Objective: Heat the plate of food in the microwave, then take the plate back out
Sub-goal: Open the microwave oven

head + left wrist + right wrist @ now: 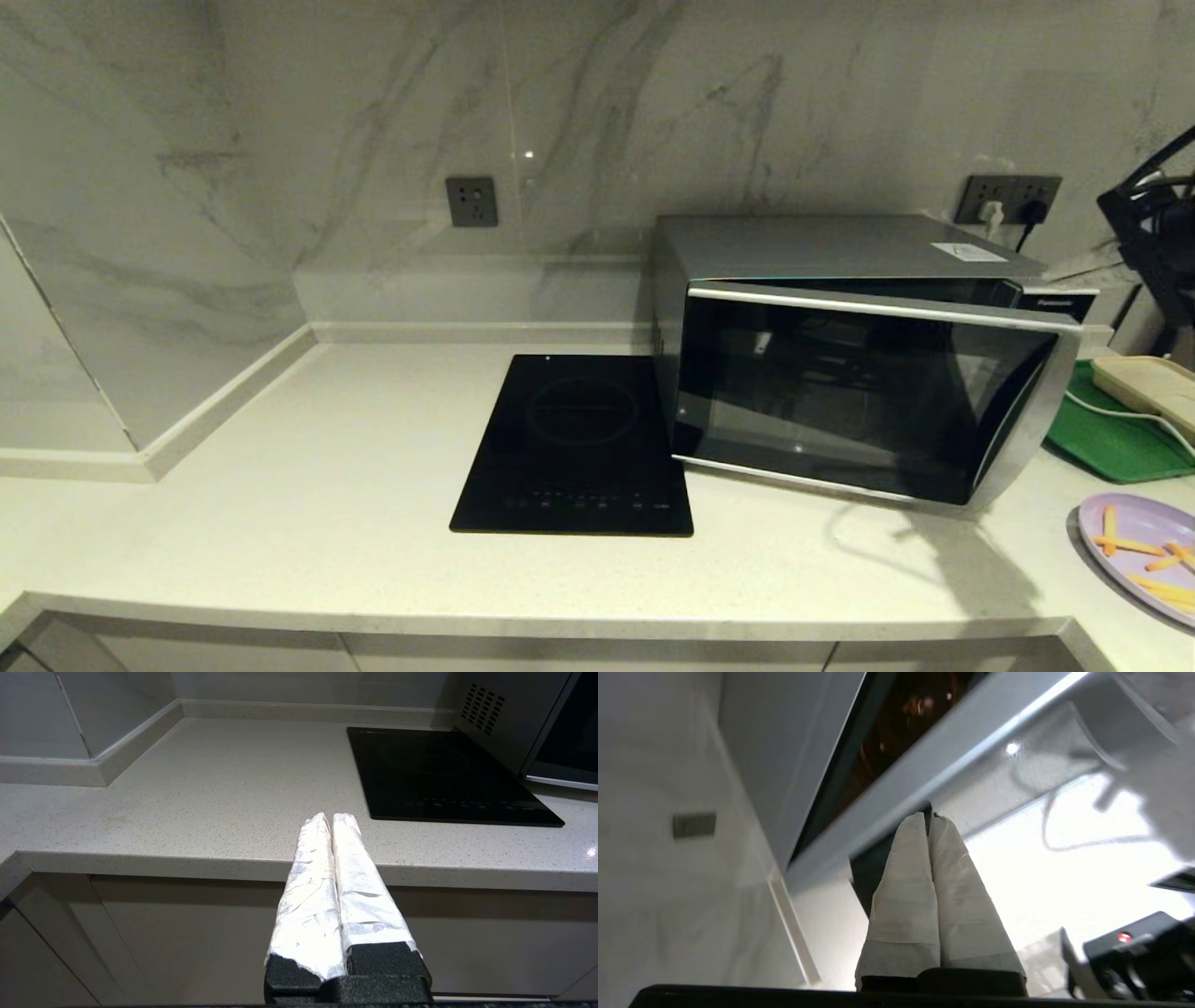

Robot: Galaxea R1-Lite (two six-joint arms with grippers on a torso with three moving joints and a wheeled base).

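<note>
The microwave's door is only slightly ajar (997, 295), so I should reach my right gripper behind the door's free edge (1033, 409) and push it wide open before fetching the plate.
The silver microwave (840, 392) stands on the counter's right half. Its dark glass door leans slightly ajar, with a gap along the top edge. The lavender plate (1134, 518) with a few orange fries (1130, 544) lies on the counter at the far right, in front of the microwave's right corner and partly cut off by the frame. My right gripper (928, 817) is shut and empty, its tips close to the door's silver trim (952, 760). My left gripper (331, 817) is shut and empty, hanging low before the counter's front edge, left of the cooktop.
A flat black induction cooktop (579, 448) lies just left of the microwave. A green tray (1111, 443) carrying a beige slab (1148, 385) with a white cable sits to the microwave's right. Black arm parts with cables (1158, 233) show at the right edge. Marble walls enclose the back and left.
</note>
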